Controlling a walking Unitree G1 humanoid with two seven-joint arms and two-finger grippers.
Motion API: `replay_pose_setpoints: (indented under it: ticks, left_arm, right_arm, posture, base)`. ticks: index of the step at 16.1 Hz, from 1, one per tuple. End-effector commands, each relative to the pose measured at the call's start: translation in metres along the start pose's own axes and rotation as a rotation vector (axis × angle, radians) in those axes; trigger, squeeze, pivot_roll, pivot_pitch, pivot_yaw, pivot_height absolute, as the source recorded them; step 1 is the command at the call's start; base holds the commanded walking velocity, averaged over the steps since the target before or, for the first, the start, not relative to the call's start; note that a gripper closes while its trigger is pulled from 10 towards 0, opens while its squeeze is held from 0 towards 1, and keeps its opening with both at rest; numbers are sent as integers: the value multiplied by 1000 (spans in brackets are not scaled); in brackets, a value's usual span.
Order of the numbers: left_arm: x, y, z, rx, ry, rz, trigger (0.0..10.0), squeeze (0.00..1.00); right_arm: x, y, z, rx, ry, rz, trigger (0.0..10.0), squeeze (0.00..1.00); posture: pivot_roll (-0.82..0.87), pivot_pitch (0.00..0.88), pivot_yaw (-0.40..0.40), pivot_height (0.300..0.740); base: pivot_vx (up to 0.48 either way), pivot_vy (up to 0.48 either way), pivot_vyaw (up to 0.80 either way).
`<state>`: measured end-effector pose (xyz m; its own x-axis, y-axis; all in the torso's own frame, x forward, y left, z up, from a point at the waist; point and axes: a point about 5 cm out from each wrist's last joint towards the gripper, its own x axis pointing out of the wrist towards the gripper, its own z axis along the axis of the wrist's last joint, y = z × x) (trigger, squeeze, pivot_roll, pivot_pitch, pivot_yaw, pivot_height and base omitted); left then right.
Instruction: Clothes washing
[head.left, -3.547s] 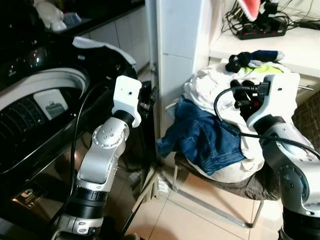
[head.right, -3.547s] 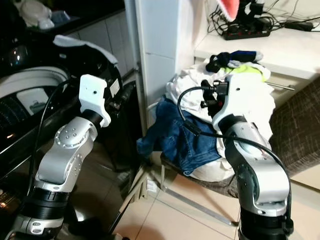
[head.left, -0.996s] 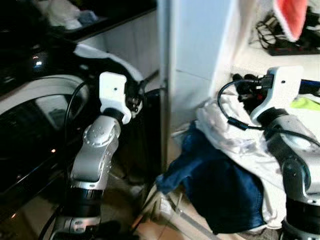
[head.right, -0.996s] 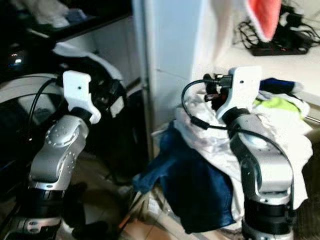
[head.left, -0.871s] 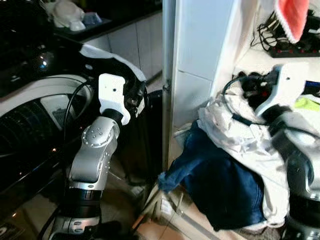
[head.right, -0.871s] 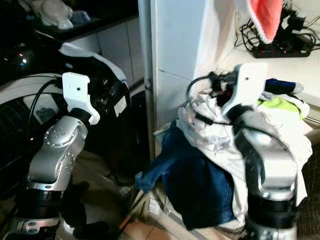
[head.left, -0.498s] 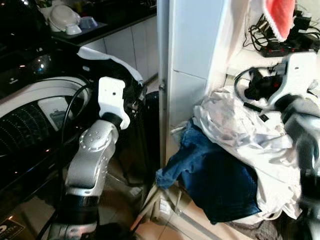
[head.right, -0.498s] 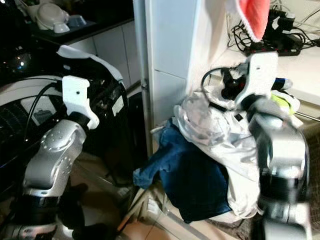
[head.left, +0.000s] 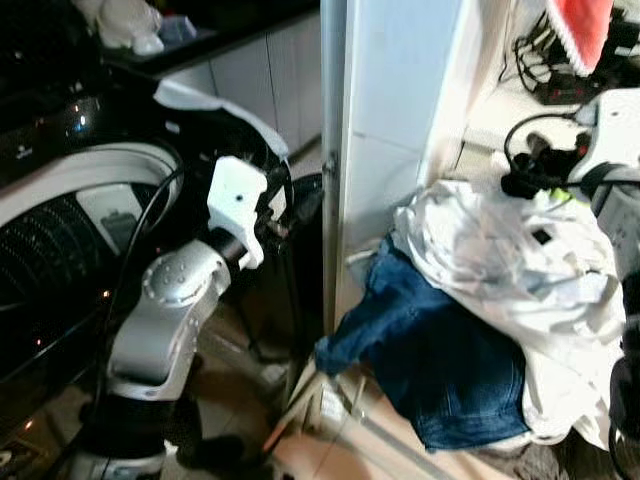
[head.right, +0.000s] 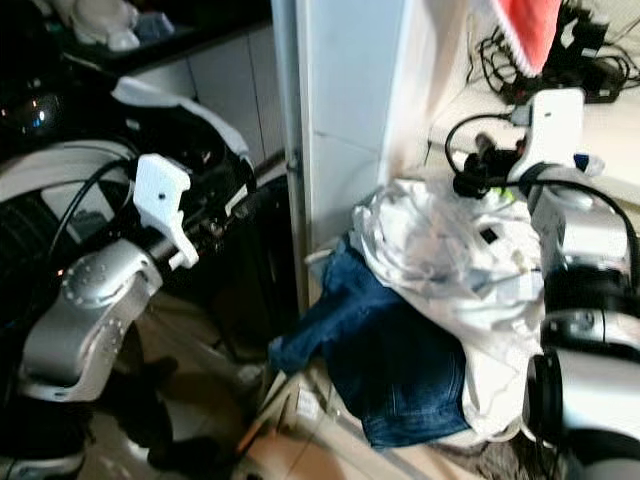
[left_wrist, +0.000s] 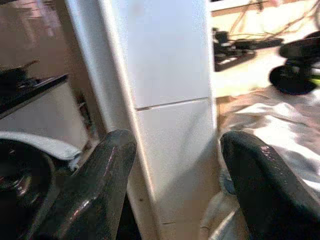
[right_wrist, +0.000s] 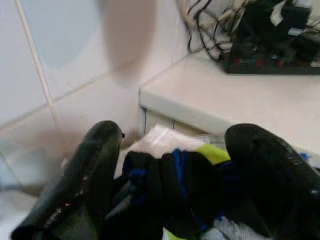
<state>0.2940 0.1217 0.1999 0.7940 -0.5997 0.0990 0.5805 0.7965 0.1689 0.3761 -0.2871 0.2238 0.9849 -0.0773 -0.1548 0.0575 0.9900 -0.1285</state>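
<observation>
The black knit garment (right_wrist: 172, 182) is bunched up on top of the yellow-green piece (right_wrist: 214, 153). It will come away in a bunch and leave that piece behind when I lift.
A heap of clothes lies right of a white pillar (head.left: 390, 120): a white garment (head.left: 510, 260) on top and blue jeans (head.left: 440, 350) hanging down its front. Dark blue and yellow-green pieces (right_wrist: 185, 185) lie at the back of the heap, below the fingertips of my right gripper (right_wrist: 175, 132), which is open and holds nothing. It hovers over the heap's far edge (head.left: 520, 175). The open top-loading washing machine (head.left: 60, 230) stands at the left. My left gripper (left_wrist: 177, 140) is open and empty, raised between the machine and the pillar (head.left: 285, 205).
A white counter (right_wrist: 240, 95) behind the heap carries a black power strip (head.left: 570, 85) with tangled cables. Something red (head.left: 580, 20) hangs above it. A white cloth (head.left: 210, 100) lies on the machine's top edge, beside the opening. The floor below is tiled.
The camera has shifted, so the whole scene sits differently. My right gripper has moved from the white garment to the heap's far top edge. My left arm stays raised by the pillar.
</observation>
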Motion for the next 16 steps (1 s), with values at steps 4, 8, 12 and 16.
replay_pose_setpoints:
  ticks: [4,8,12,16]
  left_arm:
    - [-4,-9,1,3,21,-103,10000,0]
    - [-6,-17,6,-45,-8,-186,10000,0]
    - [-10,-24,12,-115,-46,-294,10000,0]
    - [-18,-29,12,-129,-33,-385,10000,0]
  right_arm:
    - [4,-7,-21,-45,157,4,10000,0]
    - [2,-11,-32,4,207,11,7333,0]
    - [1,-14,-36,14,223,20,0,0]
    - [1,-14,-36,9,218,30,0,0]
  posture:
    - [44,0,29,740]
    - [37,0,33,740]
    - [32,0,43,740]
    - [39,0,41,740]
  base:
    - [0,0,0]
    - [0,0,0]
    - [0,0,0]
    - [0,0,0]
